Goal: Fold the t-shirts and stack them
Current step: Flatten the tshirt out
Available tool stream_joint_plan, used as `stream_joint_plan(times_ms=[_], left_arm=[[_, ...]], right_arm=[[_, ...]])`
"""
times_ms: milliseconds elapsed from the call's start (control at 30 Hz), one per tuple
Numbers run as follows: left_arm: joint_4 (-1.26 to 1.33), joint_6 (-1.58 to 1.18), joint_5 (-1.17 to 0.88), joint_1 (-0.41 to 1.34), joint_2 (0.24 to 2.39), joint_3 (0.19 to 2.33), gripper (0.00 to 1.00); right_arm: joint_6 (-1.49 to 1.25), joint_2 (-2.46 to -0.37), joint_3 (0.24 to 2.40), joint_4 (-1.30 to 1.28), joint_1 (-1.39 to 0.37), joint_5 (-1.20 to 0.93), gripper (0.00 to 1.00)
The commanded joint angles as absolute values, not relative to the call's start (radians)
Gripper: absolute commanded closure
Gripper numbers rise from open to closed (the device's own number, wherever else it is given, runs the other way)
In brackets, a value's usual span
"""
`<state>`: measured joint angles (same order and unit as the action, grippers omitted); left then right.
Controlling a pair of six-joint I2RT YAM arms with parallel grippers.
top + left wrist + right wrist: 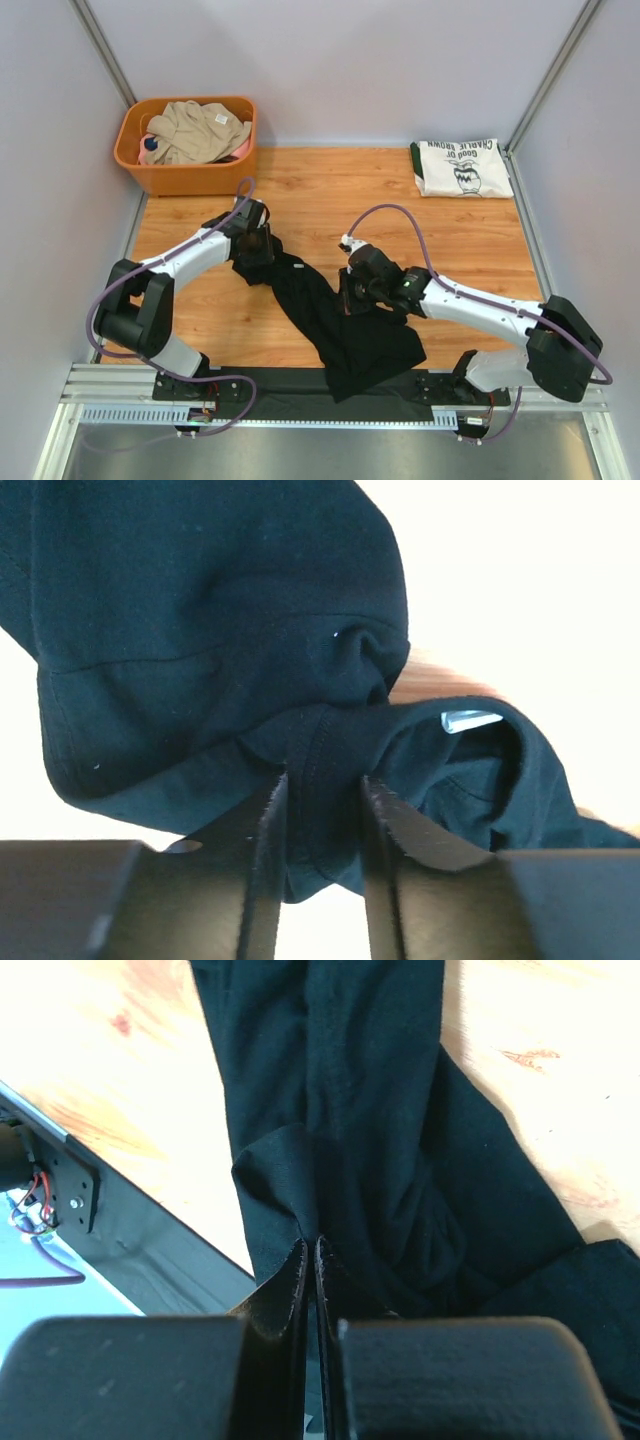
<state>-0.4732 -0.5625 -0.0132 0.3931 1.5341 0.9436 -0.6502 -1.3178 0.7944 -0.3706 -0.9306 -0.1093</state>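
I should pull the thin fold (283, 1175) away from my left gripper with my right gripper to spread the t-shirt, because the black t-shirt lies bunched (303, 302) between my close grippers.
The black t-shirt (345, 325) hangs crumpled between both arms over the wooden table (330, 190), its lower part trailing onto the black strip at the near edge. My left gripper (255, 245) is shut on a bunched seam of the black t-shirt (322, 780). My right gripper (352, 290) is shut on a thin fold of the black t-shirt (340, 1160). The white t-shirt with green trim and Charlie Brown print (462, 167) lies folded at the far right corner.
An orange basket (180, 175) with beige and pink clothes stands at the far left corner. Grey walls enclose the table on three sides. A metal rail (100, 385) runs along the near edge.
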Motion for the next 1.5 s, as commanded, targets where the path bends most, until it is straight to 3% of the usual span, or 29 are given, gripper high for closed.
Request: stream_joint_plan(times_ms=[0,167,233,433,767,1000,1067,1100,1200,1333,1467], left_arm=[[-0.434,-0.569,-0.002,0.396,1.542,0.968,0.63],[-0.428,-0.577,-0.002,0.396,1.526,0.985,0.83],[-0.433,-0.577,-0.003,0.396,1.523,0.997,0.99],[-0.512,-0.580,0.049,0.352,1.416,1.028,1.00],[-0.793,-0.644,0.126,0.094,0.996,1.055,1.00],[-0.824,-0.715,0.112,-0.096,0.855,0.817,1.00],[-0.818,-0.730,0.059,-0.179,0.816,0.769,0.90],[-0.812,-0.733,0.036,-0.199,0.808,0.728,0.68],[-0.772,-0.739,-0.055,-0.218,0.788,0.674,0.33],[-0.666,-0.709,-0.137,-0.168,0.796,0.663,0.31],[-0.663,-0.651,0.065,0.090,0.931,0.791,0.32]], right_arm=[[-0.640,-1.264,0.804,-0.382,-0.940,-0.094,1.00],[-0.611,-1.195,0.831,-0.446,-0.939,-0.023,1.00],[-0.595,-1.172,0.853,-0.483,-0.937,-0.002,1.00],[-0.555,-1.063,0.956,-0.707,-0.905,0.251,1.00],[-0.497,-0.804,0.990,-0.910,-0.447,0.314,1.00],[-0.551,-0.766,0.896,-0.931,-0.232,0.333,1.00],[-0.574,-0.752,0.865,-0.930,-0.184,0.319,1.00],[-0.581,-0.746,0.859,-0.930,-0.180,0.318,1.00],[-0.624,-0.747,0.833,-0.893,-0.179,0.270,1.00],[-0.647,-0.814,0.755,-0.809,-0.179,0.082,1.00],[-0.655,-0.859,0.652,-0.666,-0.193,-0.070,1.00]])
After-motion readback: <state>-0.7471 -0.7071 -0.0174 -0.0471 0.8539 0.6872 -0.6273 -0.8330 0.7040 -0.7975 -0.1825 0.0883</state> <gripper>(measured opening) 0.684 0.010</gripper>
